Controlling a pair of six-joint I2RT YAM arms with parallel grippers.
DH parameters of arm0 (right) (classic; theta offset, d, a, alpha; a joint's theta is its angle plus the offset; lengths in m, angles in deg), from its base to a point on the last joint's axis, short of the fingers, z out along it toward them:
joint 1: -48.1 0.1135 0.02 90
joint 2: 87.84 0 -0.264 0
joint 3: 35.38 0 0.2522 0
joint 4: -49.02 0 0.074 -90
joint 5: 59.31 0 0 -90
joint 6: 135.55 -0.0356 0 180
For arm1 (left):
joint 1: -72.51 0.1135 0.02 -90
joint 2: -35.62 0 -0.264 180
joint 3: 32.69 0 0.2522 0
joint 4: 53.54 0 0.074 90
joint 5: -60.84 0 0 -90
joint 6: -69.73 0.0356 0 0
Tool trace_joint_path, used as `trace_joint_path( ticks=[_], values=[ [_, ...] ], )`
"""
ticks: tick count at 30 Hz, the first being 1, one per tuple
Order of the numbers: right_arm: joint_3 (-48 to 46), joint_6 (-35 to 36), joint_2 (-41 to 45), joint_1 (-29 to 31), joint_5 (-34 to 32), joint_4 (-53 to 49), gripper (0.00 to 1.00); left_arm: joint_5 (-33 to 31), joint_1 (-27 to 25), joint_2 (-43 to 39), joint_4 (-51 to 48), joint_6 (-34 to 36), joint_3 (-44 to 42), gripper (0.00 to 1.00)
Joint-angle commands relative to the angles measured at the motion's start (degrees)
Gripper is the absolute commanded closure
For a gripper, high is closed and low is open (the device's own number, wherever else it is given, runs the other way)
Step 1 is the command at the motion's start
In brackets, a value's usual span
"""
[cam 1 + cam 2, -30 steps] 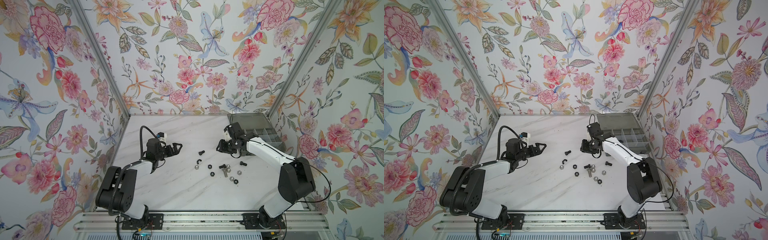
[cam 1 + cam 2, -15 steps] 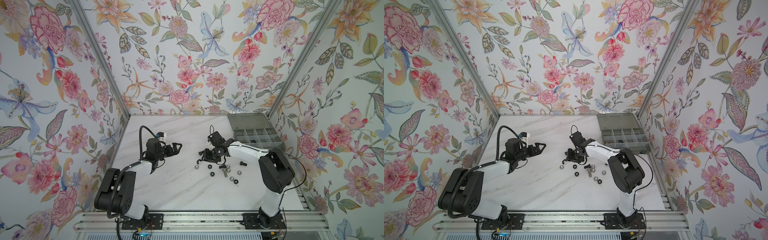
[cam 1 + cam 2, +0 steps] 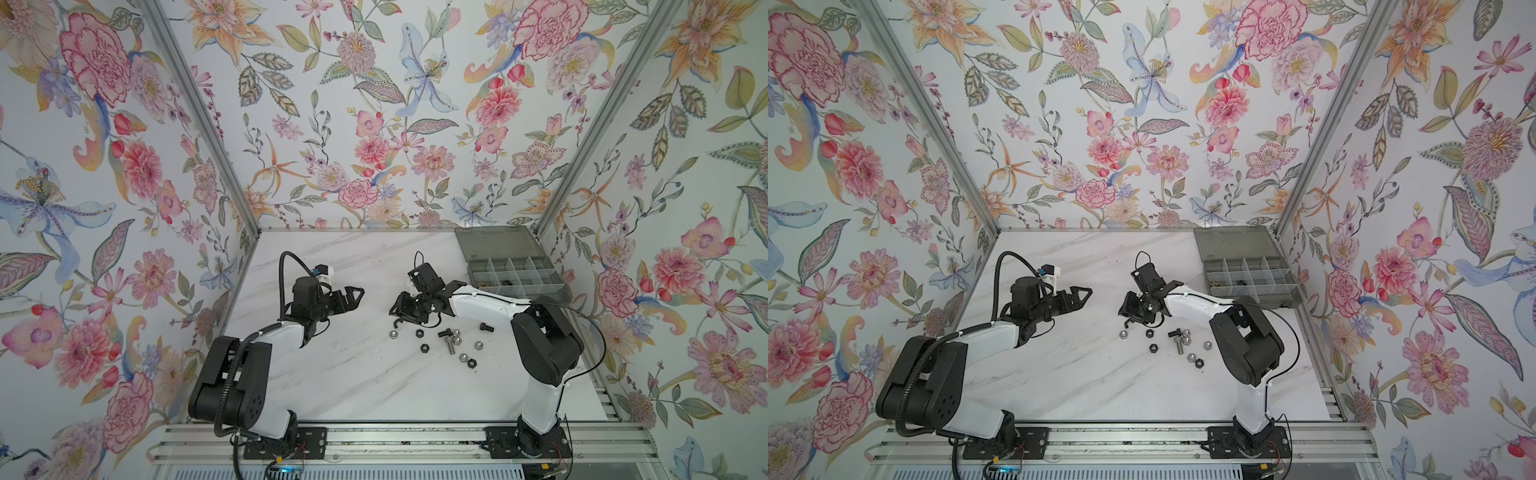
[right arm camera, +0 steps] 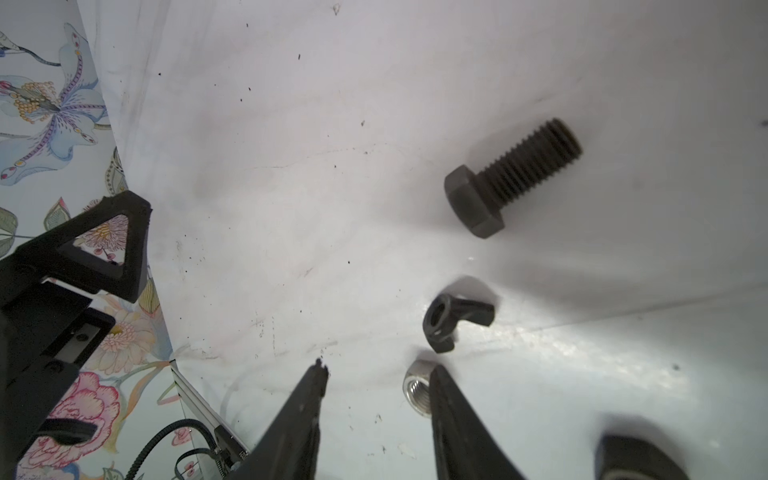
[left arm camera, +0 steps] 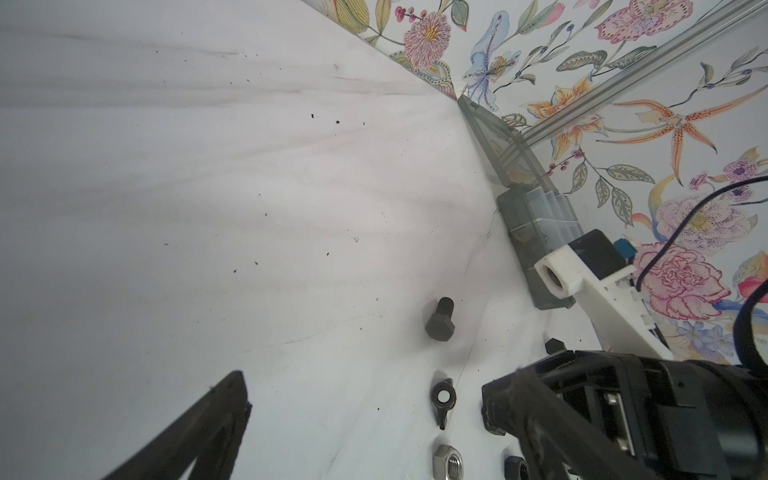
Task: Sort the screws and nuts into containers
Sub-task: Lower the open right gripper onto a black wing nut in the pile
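The black winged nut's hub is clear of the black screw and fits between the right gripper's open fingers, so the robot should go on moving down until they are on both sides of the winged nut's hub.
Loose screws and nuts lie scattered on the marble table, right of centre. My right gripper hovers open over the scatter's left end with a silver nut on the table between its fingers. The silver nut shows partly behind one finger. Close ahead lie a black winged nut and a short black screw. My left gripper stands open and empty to the left. The containers sit at the back right.
The organiser's flat lid lies open toward the back wall. Flowered walls close the table on three sides, and a metal rail runs along the front. In the left wrist view the right gripper's body is close by.
My right gripper has swung left and forward from beside the organiser box to the left end of the scattered hardware. The left arm has stayed still.
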Motion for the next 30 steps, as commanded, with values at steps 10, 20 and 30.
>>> trace_joint_path(
  ticks=[10,20,30],
  values=[
    [-1.7,-2.0,-2.8,0.2,0.8,0.9,0.56,0.6,-0.5,0.0,1.1,0.6,-0.9,0.01],
    [-1.5,-2.1,-4.1,0.2,0.7,1.2,0.56,0.7,-0.6,0.3,1.7,0.5,-1.2,0.01],
    [-1.3,-2.0,-5.0,0.2,0.4,1.2,0.57,0.8,-0.5,0.4,2.3,0.3,-1.6,0.01]
  ],
)
